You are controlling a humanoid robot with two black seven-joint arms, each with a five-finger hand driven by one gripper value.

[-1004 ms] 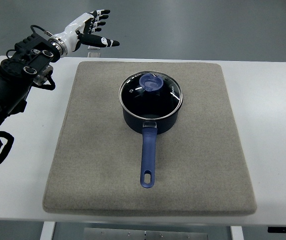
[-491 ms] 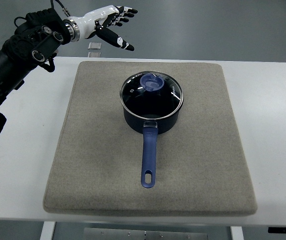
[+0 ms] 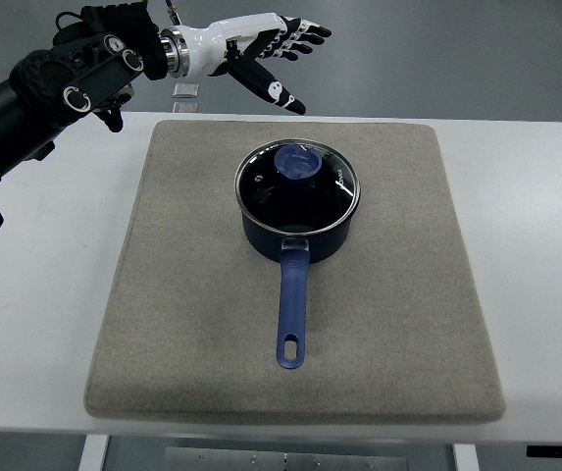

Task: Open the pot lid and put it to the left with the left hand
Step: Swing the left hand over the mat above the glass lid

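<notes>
I should expect an empty pot [image 3: 263, 236] when I raise the glass lid, because only an even dark inside [image 3: 291, 204] shows through it.
A dark blue pot [image 3: 296, 228] stands on the grey mat [image 3: 182, 294], its long blue handle [image 3: 291, 314] pointing toward the near edge. A glass lid [image 3: 297, 183] with a steel rim and a round blue knob [image 3: 297, 164] sits closed on the pot. My left hand [image 3: 277, 51], white with black fingertips, hovers above the mat's far edge, up and slightly left of the lid. Its fingers are spread and hold nothing. The black left arm [image 3: 55, 88] comes in from the upper left. No right arm shows.
The mat lies on a white table [image 3: 35, 294], with bare table strips to its left and right. A small pale object [image 3: 187, 90] lies at the table's far edge under the left forearm. Grey floor lies beyond the table.
My left arm has swung right across the far edge of the table, bringing the open hand closer to the pot lid. Pot and lid have stayed put.
</notes>
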